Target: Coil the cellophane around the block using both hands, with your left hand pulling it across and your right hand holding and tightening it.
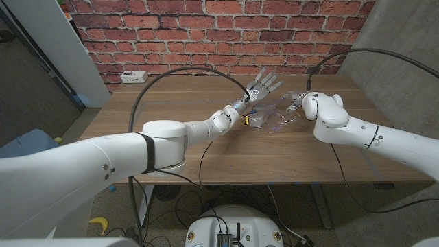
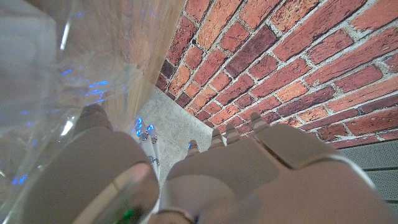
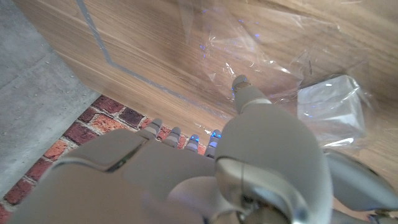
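Observation:
Loose, glinting folds (image 1: 282, 123) stretch out past the block. The cellophane (image 1: 273, 116) will puff back open around the block after my left gripper squeezes it.
A crumpled sheet of clear cellophane (image 1: 278, 115) lies on the wooden table (image 1: 171, 103) right of centre, with a small pale block (image 1: 257, 122) at its near left edge. My left hand (image 1: 264, 86) hovers at the sheet's far left side, fingers spread and pointing at the brick wall. In the left wrist view its thumb (image 2: 93, 121) lies beside the cellophane (image 2: 37, 74) with nothing pinched. My right hand (image 1: 300, 101) sits at the sheet's right edge. Its thumb (image 3: 249, 96) touches the cellophane (image 3: 273, 43) next to the film-covered block (image 3: 329, 106); its fingers (image 3: 180, 135) are spread.
A small white box (image 1: 134, 76) lies at the table's far left corner. Black cables (image 1: 171, 72) arc over the table above both arms. A strip of tape (image 3: 99, 37) marks the wood near the table's far edge. A brick wall (image 1: 219, 27) stands behind.

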`<action>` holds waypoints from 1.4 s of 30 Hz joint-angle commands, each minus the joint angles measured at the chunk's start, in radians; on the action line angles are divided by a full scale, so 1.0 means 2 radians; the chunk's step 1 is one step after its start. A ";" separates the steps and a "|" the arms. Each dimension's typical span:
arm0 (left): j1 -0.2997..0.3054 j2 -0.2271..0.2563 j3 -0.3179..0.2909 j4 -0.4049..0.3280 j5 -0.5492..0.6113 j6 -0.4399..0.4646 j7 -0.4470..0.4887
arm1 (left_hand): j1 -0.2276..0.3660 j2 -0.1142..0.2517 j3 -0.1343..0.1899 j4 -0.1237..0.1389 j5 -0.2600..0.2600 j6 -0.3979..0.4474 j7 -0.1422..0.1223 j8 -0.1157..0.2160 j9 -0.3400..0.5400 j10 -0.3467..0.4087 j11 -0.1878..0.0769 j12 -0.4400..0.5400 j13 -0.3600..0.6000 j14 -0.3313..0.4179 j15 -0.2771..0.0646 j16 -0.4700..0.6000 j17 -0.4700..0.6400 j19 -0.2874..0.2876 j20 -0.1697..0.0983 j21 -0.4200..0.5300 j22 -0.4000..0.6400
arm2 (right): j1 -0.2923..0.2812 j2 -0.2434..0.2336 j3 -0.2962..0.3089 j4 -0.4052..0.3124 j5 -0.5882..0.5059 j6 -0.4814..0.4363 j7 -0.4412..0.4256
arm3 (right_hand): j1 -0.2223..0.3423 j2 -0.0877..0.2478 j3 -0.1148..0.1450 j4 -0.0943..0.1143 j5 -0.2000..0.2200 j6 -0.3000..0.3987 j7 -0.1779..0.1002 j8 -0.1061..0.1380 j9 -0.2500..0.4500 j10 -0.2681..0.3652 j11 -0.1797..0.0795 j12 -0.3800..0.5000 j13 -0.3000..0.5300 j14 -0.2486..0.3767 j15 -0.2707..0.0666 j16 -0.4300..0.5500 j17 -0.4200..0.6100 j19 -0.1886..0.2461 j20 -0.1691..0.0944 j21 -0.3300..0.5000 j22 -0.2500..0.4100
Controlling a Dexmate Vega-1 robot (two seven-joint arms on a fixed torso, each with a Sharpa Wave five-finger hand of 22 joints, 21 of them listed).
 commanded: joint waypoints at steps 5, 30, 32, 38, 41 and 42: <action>-0.004 -0.005 0.002 -0.002 -0.002 -0.007 -0.017 | -0.002 -0.005 -0.004 0.002 0.005 -0.156 -0.001 0.004 0.002 -0.105 0.000 0.005 0.002 0.000 -0.001 0.005 0.002 -0.024 0.002 0.001 0.002 | -0.056 0.024 0.060 0.026 -0.033 0.091 -0.037 | 0.010 -0.002 0.001 -0.001 0.003 -0.006 -0.002 0.003 0.002 -0.092 -0.002 0.010 0.000 -0.074 -0.005 0.008 0.000 0.003 0.003 0.006 0.001; -0.006 -0.011 0.002 -0.002 -0.013 -0.007 -0.034 | -0.008 -0.003 -0.010 0.007 0.010 -0.150 -0.008 0.008 0.002 -0.098 -0.004 0.011 0.003 0.009 -0.005 0.011 0.003 -0.024 0.002 0.006 0.003 | -0.135 0.063 0.134 0.072 -0.038 0.189 -0.176 | 0.053 -0.009 -0.043 0.007 0.004 0.478 0.014 0.109 0.000 0.124 -0.047 0.033 -0.004 0.042 -0.040 0.028 -0.003 0.115 -0.025 0.017 0.001; -0.005 -0.011 0.002 -0.002 -0.013 -0.006 -0.031 | -0.009 -0.003 -0.011 0.007 0.010 -0.149 -0.009 0.008 0.001 -0.096 -0.005 0.013 0.003 0.010 -0.006 0.011 0.003 -0.023 0.002 0.007 0.003 | -0.141 0.065 0.139 0.074 -0.037 0.191 -0.188 | 0.053 -0.010 -0.045 0.006 0.004 0.486 0.020 0.109 -0.001 0.135 -0.047 0.035 -0.004 0.045 -0.042 0.028 -0.003 0.118 -0.026 0.017 0.001; 0.001 -0.012 -0.007 -0.002 -0.020 0.003 0.005 | -0.015 0.014 -0.012 0.016 0.015 -0.120 -0.019 0.017 0.001 -0.073 -0.012 0.024 0.002 0.026 -0.013 0.016 0.003 -0.014 0.002 0.015 0.004 | -0.149 0.071 0.140 0.078 -0.050 0.190 -0.205 | 0.054 -0.010 -0.048 0.006 0.005 0.495 0.028 0.108 0.000 0.149 -0.048 0.035 -0.004 0.050 -0.047 0.029 -0.003 0.126 -0.034 0.017 0.001; 0.004 -0.012 -0.014 -0.002 -0.028 0.002 0.034 | -0.004 0.052 0.003 0.019 0.016 -0.105 -0.023 0.019 0.000 -0.058 -0.019 0.032 0.001 0.044 -0.019 0.019 0.000 0.002 0.001 0.024 0.004 | -0.149 0.074 0.138 0.079 -0.059 0.182 -0.202 | 0.055 -0.010 -0.049 0.006 0.006 0.497 0.030 0.108 0.000 0.153 -0.048 0.035 -0.004 0.050 -0.048 0.029 -0.003 0.127 -0.036 0.017 0.001; 0.006 -0.011 -0.015 -0.002 -0.029 0.005 0.043 | 0.008 0.076 0.015 0.016 0.011 -0.087 -0.032 0.022 0.000 -0.042 -0.027 0.039 -0.001 0.057 -0.027 0.019 -0.002 0.013 0.001 0.029 0.003 | -0.150 0.073 0.138 0.079 -0.060 0.183 -0.203 | 0.055 -0.010 -0.050 0.006 0.006 0.498 0.030 0.108 0.000 0.154 -0.048 0.035 -0.004 0.050 -0.048 0.029 -0.003 0.128 -0.037 0.017 0.001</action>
